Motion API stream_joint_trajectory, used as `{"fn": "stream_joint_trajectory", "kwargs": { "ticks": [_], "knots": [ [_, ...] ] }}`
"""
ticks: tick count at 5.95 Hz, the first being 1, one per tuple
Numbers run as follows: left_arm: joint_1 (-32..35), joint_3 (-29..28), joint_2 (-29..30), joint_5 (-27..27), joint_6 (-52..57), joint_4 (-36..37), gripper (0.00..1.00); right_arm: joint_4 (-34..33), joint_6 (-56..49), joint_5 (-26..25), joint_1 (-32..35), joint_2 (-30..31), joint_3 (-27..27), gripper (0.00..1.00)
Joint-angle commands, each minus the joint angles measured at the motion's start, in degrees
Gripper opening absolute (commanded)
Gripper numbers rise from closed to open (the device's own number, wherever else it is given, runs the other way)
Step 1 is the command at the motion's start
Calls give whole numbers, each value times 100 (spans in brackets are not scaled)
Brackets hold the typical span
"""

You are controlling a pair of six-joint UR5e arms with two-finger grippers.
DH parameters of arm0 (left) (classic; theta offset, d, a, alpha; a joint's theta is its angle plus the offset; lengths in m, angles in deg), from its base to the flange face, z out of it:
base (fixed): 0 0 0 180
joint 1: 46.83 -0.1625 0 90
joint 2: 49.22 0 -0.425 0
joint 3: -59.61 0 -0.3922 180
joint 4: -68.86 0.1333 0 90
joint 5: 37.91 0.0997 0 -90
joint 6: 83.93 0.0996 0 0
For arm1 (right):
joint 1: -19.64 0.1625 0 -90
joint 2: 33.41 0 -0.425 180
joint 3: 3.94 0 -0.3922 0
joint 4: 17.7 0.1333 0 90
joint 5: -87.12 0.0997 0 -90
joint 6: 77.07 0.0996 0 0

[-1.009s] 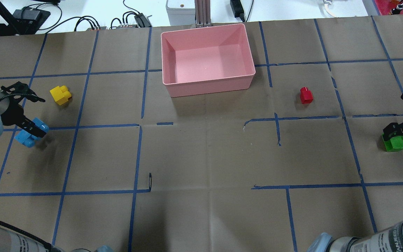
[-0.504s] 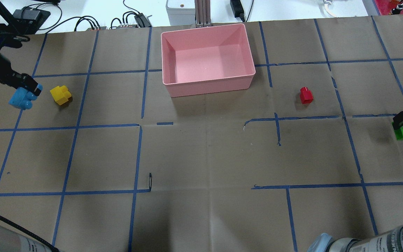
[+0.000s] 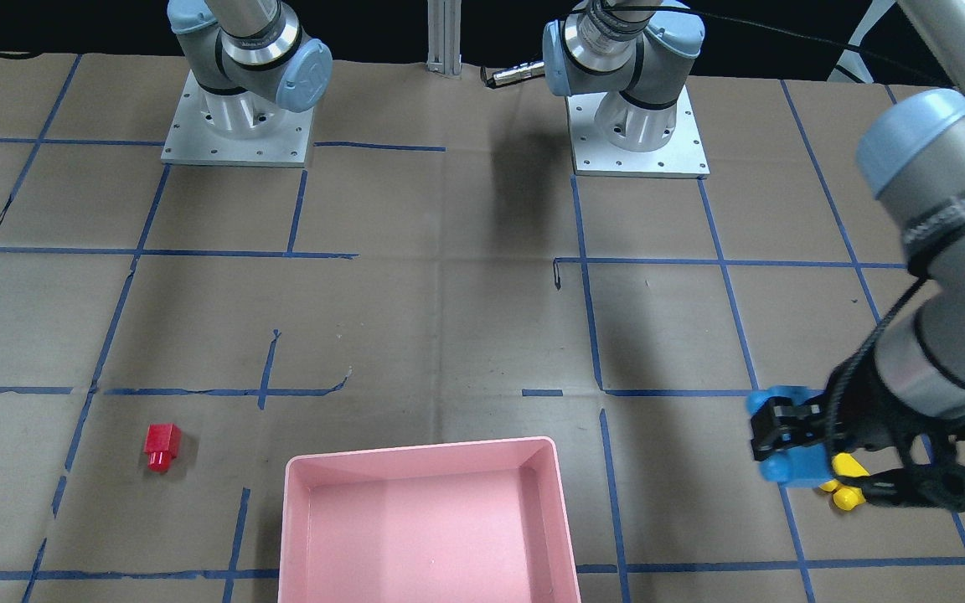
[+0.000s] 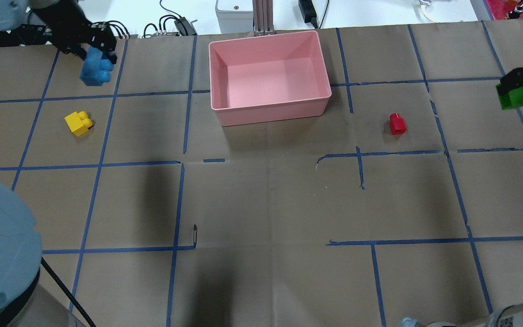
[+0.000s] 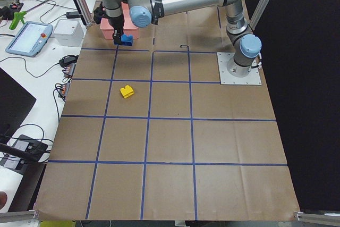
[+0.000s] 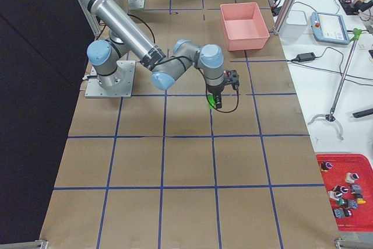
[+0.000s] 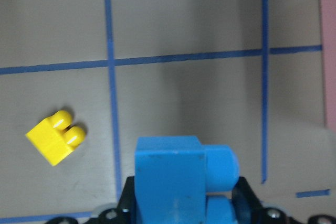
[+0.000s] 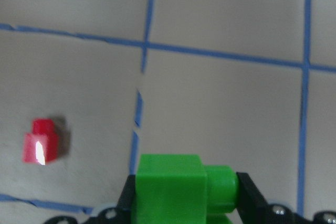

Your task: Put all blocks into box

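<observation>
Next, my left gripper puts the light-blue block inside the pink box first, as it hangs nearer the box than the green block, while my right gripper waits outside.
My left gripper (image 4: 99,55) is shut on the light-blue block (image 4: 95,71) and holds it above the table, left of the pink box (image 4: 270,110). The light-blue block also shows in the left wrist view (image 7: 170,182) and the front view (image 3: 788,459). My right gripper (image 4: 518,84) is shut on the green block (image 4: 514,97), in the air at the far right; it also shows in the right wrist view (image 8: 170,192). The yellow block (image 4: 79,123) lies on the table at the left. The red block (image 4: 397,123) lies right of the box. The box is empty.
The table is covered in brown paper with a blue tape grid. Cables and power units (image 4: 175,25) lie beyond the table's far edge behind the box. Both arm bases (image 3: 235,126) stand on the robot's side.
Both grippers have carried their blocks toward the far side of the table. The left one has also moved right, toward the box. The yellow and red blocks have not moved.
</observation>
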Motion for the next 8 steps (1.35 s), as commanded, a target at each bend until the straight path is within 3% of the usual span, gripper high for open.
{"fn": "stream_joint_trajectory", "kwargs": {
  "ticks": [1, 3, 4, 5, 6, 8],
  "knots": [
    [1291, -734, 706, -26, -2006, -59, 11, 94, 844, 566, 1004, -540, -1078, 1],
    [1761, -763, 1358, -226, -2759, 755, 14, -11, 1853, 1382, 1647, -911, -1321, 1],
    [1806, -736, 1430, -263, -2815, 950, 39, -194, 2338, 1605, 1815, -930, -1329, 1],
    [1807, -754, 1439, -272, -2841, 1109, 85, -570, 2708, 1598, 2017, -1052, -1338, 1],
    [1789, -771, 1413, -272, -2841, 1137, 99, -739, 3147, 1624, 2089, -1123, -1347, 1],
    [1580, -789, 1116, -255, -2728, 1128, 99, -1247, 3771, 1756, 2491, -1359, -1399, 2]
  ]
}}
